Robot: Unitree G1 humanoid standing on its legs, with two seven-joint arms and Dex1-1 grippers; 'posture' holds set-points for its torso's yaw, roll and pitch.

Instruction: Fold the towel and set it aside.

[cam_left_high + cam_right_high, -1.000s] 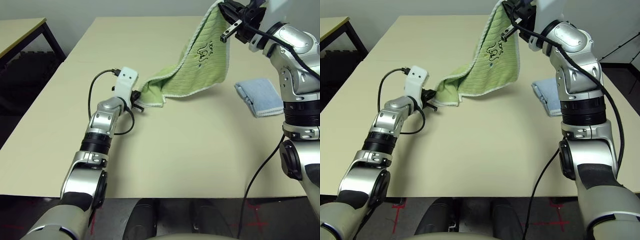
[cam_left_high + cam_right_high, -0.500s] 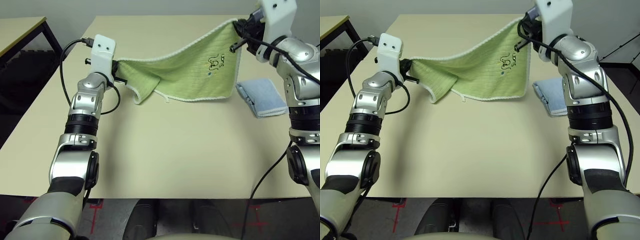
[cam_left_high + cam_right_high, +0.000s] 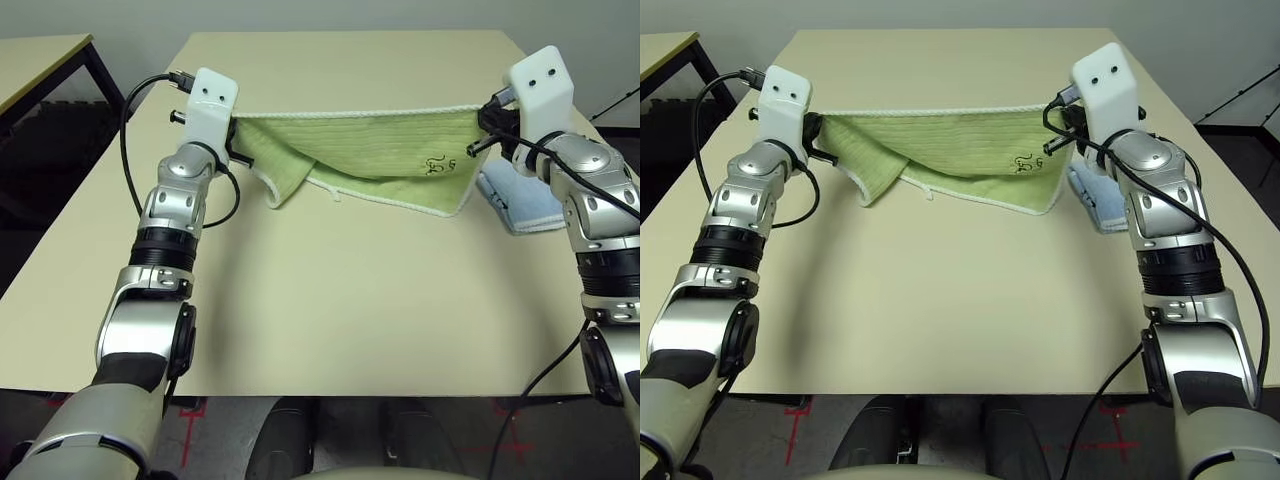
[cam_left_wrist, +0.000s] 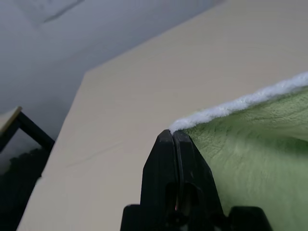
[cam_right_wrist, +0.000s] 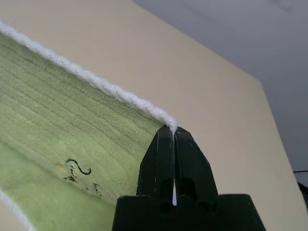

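The towel's lower corner (image 3: 284,180) is folded into a flap below my left gripper, so I need to swing the towel back and out by its top border (image 3: 350,114) before I lay it flat.
The light green towel (image 3: 365,150) hangs stretched above the table between my two grippers, its white-edged top border taut and level. My left gripper (image 3: 236,130) is shut on the towel's left top corner (image 4: 174,129). My right gripper (image 3: 482,128) is shut on the right top corner (image 5: 168,121). Dark embroidered writing (image 3: 436,165) shows near the right end. The lower edge droops toward the table, with a folded flap (image 3: 283,178) hanging at the left.
A smaller light blue folded cloth (image 3: 520,200) lies on the beige table (image 3: 350,300) just behind and right of the towel's right end. A dark-framed second table (image 3: 40,70) stands at far left.
My right gripper has come down and toward me with its corner, so the towel's top edge is now level. The left gripper has risen and moved sideways.
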